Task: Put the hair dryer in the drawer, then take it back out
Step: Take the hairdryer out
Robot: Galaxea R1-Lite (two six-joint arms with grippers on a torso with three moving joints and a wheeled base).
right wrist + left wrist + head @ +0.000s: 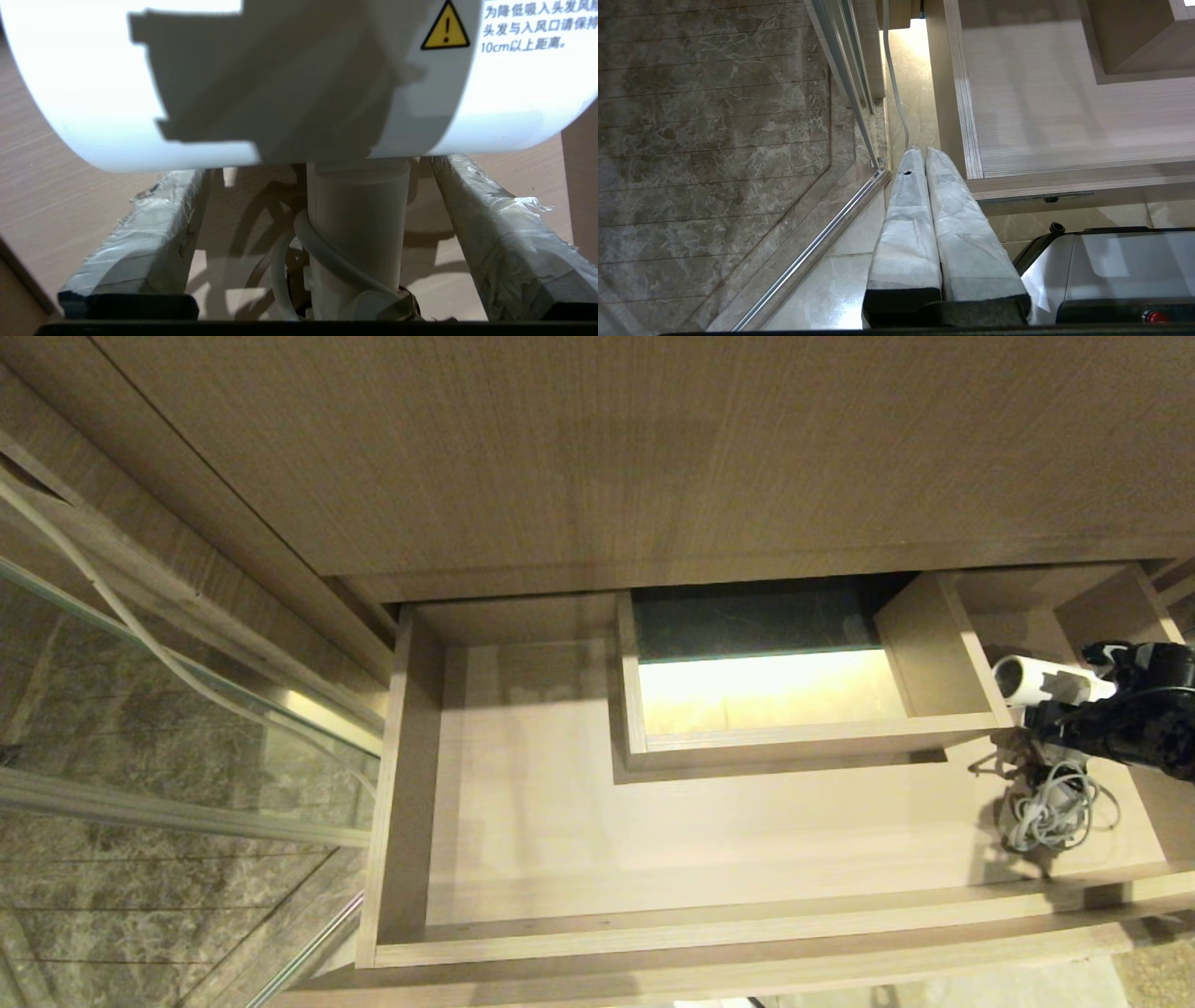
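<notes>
The bundled cord [1055,811] will still be coiled as it comes up when I lift the hair dryer, because the white cord goes in loops around the hair dryer's handle [340,259].
The drawer [560,821] stands pulled out, wide and shallow, in light wood grain. At its right end lies the white hair dryer [1027,679], its bundled white cord [1050,812] on the drawer floor in front of it. My right gripper [1064,707] reaches in from the right, open. In the right wrist view the hair dryer [299,79] fills the top, and its handle [357,224] sits between the taped fingers [154,233] with a gap on each side. My left gripper [924,151] hangs shut beside the drawer's left front corner [971,163].
A boxed cutout [775,737] rises at the drawer's middle back, just left of the hair dryer. The cabinet front [653,448] overhangs above. A glass shower door [187,728] with its metal rail and a thin white cable [140,625] are at the left. My base [1111,270] sits under the drawer front.
</notes>
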